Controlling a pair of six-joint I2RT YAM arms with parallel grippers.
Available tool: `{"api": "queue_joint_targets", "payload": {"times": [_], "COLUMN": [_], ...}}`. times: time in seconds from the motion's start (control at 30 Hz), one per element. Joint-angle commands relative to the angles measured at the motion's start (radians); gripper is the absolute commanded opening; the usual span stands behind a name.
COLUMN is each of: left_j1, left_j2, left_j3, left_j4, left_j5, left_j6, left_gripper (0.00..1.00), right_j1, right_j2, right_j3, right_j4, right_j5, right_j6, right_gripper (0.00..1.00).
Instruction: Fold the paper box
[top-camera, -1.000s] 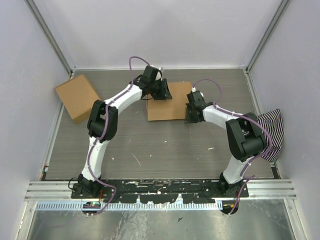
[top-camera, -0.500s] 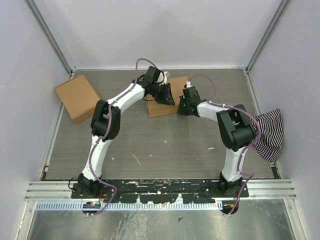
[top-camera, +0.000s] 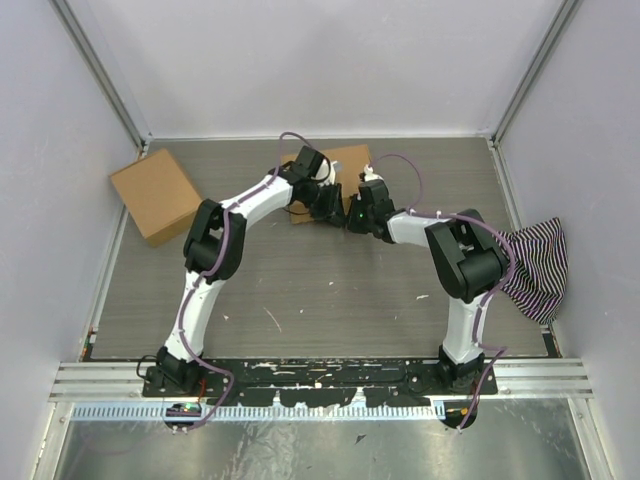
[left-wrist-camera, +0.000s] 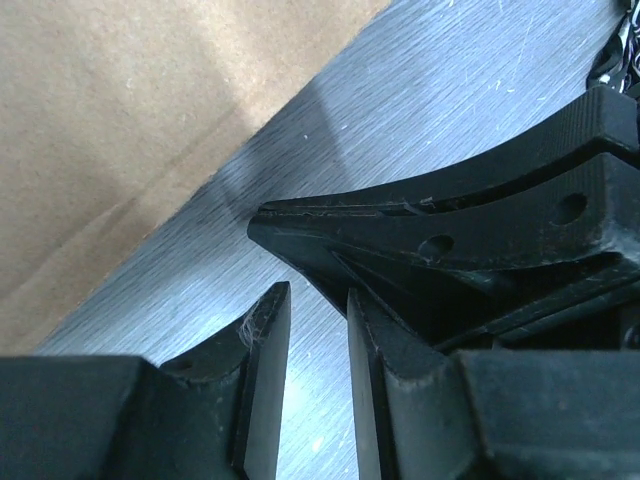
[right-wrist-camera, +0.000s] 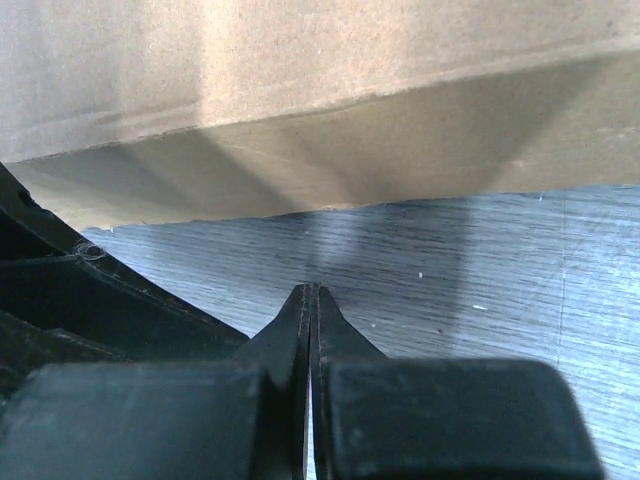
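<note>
Next, I move my left gripper outward over the paper box's top (top-camera: 350, 159) to make room for my right gripper, because my grippers crowd each other at the paper box's near edge (right-wrist-camera: 300, 210).
The paper box (top-camera: 345, 160) is a closed brown cardboard box lying at the back middle of the table, partly covered by both arms. It fills the top of the right wrist view (right-wrist-camera: 320, 100) and the upper left of the left wrist view (left-wrist-camera: 120, 120). My left gripper (top-camera: 331, 207) sits at its near edge with the jaws a narrow gap apart and empty (left-wrist-camera: 315, 300). My right gripper (top-camera: 352, 222) is just right of it, shut and empty (right-wrist-camera: 310, 292), its tip on the table close to the box's near edge. The two grippers almost touch.
A second, squarish brown carton (top-camera: 155, 195) lies at the left wall. A striped cloth (top-camera: 535, 265) hangs at the right wall. Enclosure walls stand on the left, back and right. Small white scraps (top-camera: 272, 320) lie on the wood-grain table.
Both grippers have moved toward each other. The paper box has shifted toward the back wall and a little left.
</note>
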Motion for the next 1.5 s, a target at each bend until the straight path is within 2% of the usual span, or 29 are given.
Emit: {"api": "queue_joint_targets", "payload": {"times": [0.0,0.2,0.3,0.5,0.57,0.67,0.77,0.97,1.1,1.27,1.47], "left_j1": [0.002,0.042,0.073,0.111,0.111,0.108,0.101,0.092,0.089,0.072,0.025], "left_j2": [-0.038,-0.180,-0.210,-0.077,0.009,0.128,0.212,0.250,0.274,0.252,0.236], "left_j3": [-0.019,-0.004,0.057,0.242,0.350,0.503,0.594,0.594,0.617,0.542,0.522], "left_j4": [-0.052,-0.012,0.025,0.047,0.008,-0.047,-0.087,-0.094,-0.146,-0.146,-0.219], "left_j5": [0.012,-0.019,-0.076,-0.446,-0.498,-0.502,-0.499,-0.457,-0.375,-0.270,-0.227], "left_j6": [0.004,-0.038,-0.073,-0.057,-0.047,-0.050,-0.046,-0.046,-0.027,0.009,0.069], "left_gripper": [0.37,0.39,0.43,0.46,0.46,0.47,0.47,0.47,0.47,0.46,0.44], "right_j1": [-0.004,-0.007,-0.019,-0.047,-0.050,-0.052,-0.056,-0.068,-0.079,-0.090,-0.101], "right_j2": [-0.101,-0.237,-0.288,-0.307,-0.313,-0.324,-0.341,-0.374,-0.387,-0.402,-0.429], "right_j3": [-0.001,-0.058,-0.067,-0.054,-0.058,-0.066,-0.077,-0.106,-0.117,-0.115,-0.114], "right_j4": [0.144,0.036,-0.015,-0.055,-0.056,-0.054,-0.055,-0.069,-0.090,-0.131,-0.180], "right_j5": [0.029,0.095,0.122,0.117,0.115,0.121,0.129,0.136,0.141,0.153,0.164], "right_j6": [0.023,-0.028,-0.043,-0.044,-0.042,-0.042,-0.041,-0.044,-0.039,-0.041,-0.042], "right_gripper": [0.01,0.01,0.01,0.01,0.01,0.01,0.01,0.01,0.01,0.01,0.01]}}
